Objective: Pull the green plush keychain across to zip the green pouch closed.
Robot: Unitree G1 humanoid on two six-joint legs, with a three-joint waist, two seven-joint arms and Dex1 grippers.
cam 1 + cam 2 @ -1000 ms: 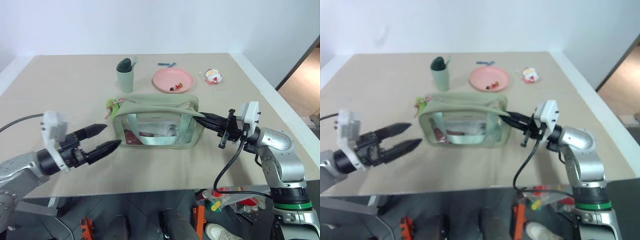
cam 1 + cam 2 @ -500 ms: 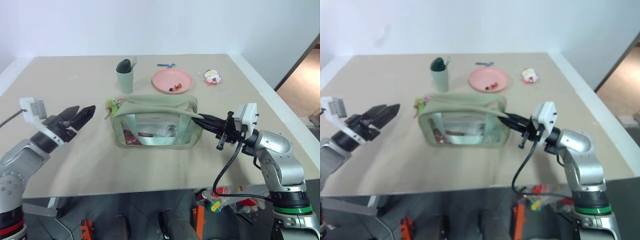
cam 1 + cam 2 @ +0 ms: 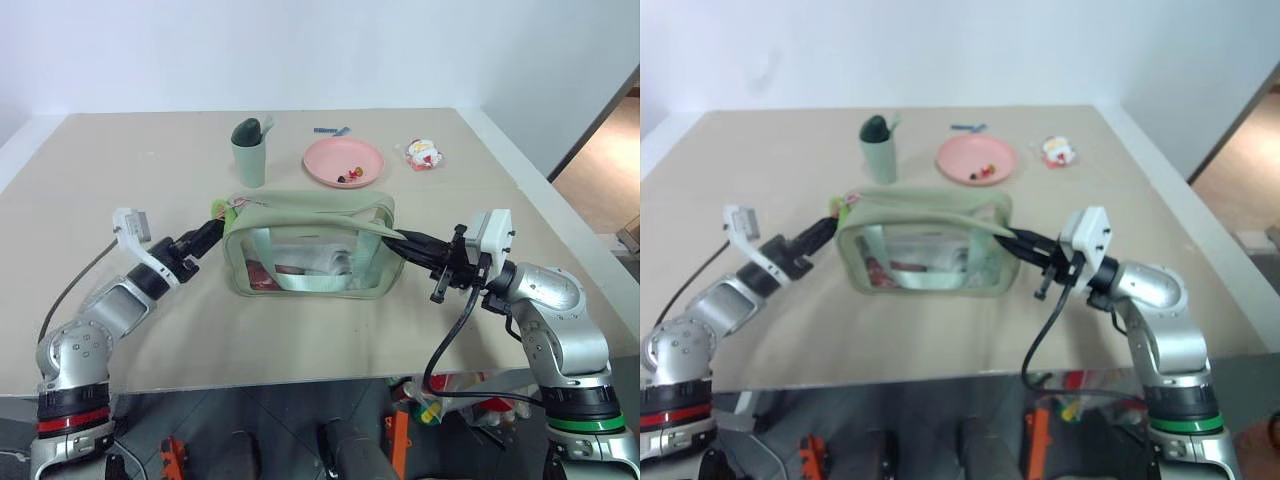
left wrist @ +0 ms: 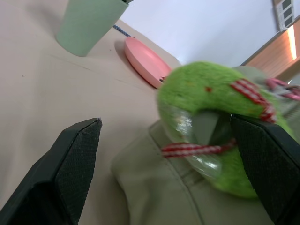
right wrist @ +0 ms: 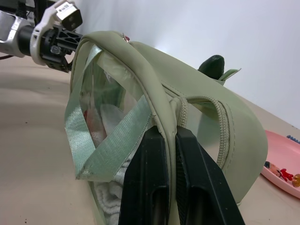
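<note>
A pink loop (image 4: 283, 89) ties the green plush keychain (image 4: 206, 89) to the top of the pouch. I expect the zipper pull to follow behind as I pull the keychain across.
The green pouch (image 3: 310, 207) stands mid-table, pale sage with clear sides and a strap handle. The green plush keychain (image 3: 218, 208), a lime fuzzy ring with red-and-white ribbon, hangs at the pouch's left top corner. My left gripper (image 3: 208, 231) is open right at that corner. In the left wrist view the green plush keychain (image 4: 215, 98) sits between the black fingers (image 4: 75, 159), close to one of them and not clamped. My right gripper (image 3: 402, 240) is shut on the pouch's right end. The right wrist view shows its fingers (image 5: 150, 154) pinching the fabric rim of the green pouch (image 5: 201, 103).
Behind the pouch stand a sage cup (image 3: 250, 150), a pink plate (image 3: 345, 160) with small bits on it, a small red-and-white toy (image 3: 427, 153) and a blue item (image 3: 333, 130). The table's front edge (image 3: 300, 378) lies near my arms.
My left arm has reached forward and rolled, bringing its open gripper from the table's left side up to the pouch's left corner, around the keychain. The right gripper has kept still.
</note>
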